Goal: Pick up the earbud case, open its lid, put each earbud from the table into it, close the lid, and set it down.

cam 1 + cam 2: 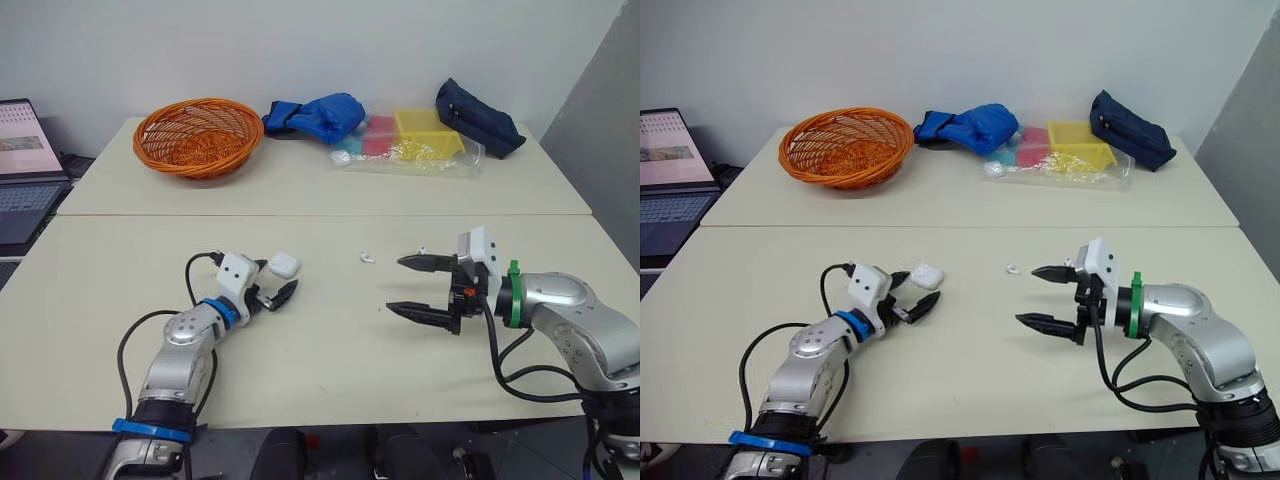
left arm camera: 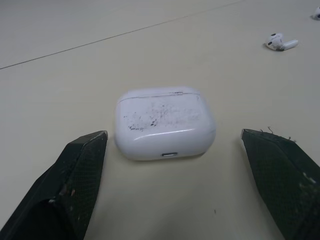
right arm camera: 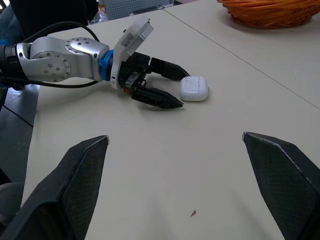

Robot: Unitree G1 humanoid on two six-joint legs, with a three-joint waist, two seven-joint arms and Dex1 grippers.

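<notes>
The lid (image 3: 203,88) of the shut earbud case will swing back and stay open, still attached, when I push it, because a thin seam (image 3: 199,88) runs across the case.
The white earbud case (image 1: 284,264) lies shut on the near table, left of centre. My left gripper (image 1: 277,281) is open, its two black fingers on either side of the case (image 2: 165,122) without touching it. One white earbud (image 1: 366,257) lies in the middle of the table, and a second earbud (image 1: 424,250) sits a little to its right. My right gripper (image 1: 395,284) is open well above the table with nothing between its fingers. It points left, with the second earbud just beyond its far finger.
On the far table stand an orange wicker basket (image 1: 198,135), a blue bag (image 1: 320,115), a clear plastic bag of coloured items (image 1: 410,140) and a navy pouch (image 1: 478,117). A laptop (image 1: 20,165) sits off to the left. A seam (image 1: 320,214) separates the two tables.
</notes>
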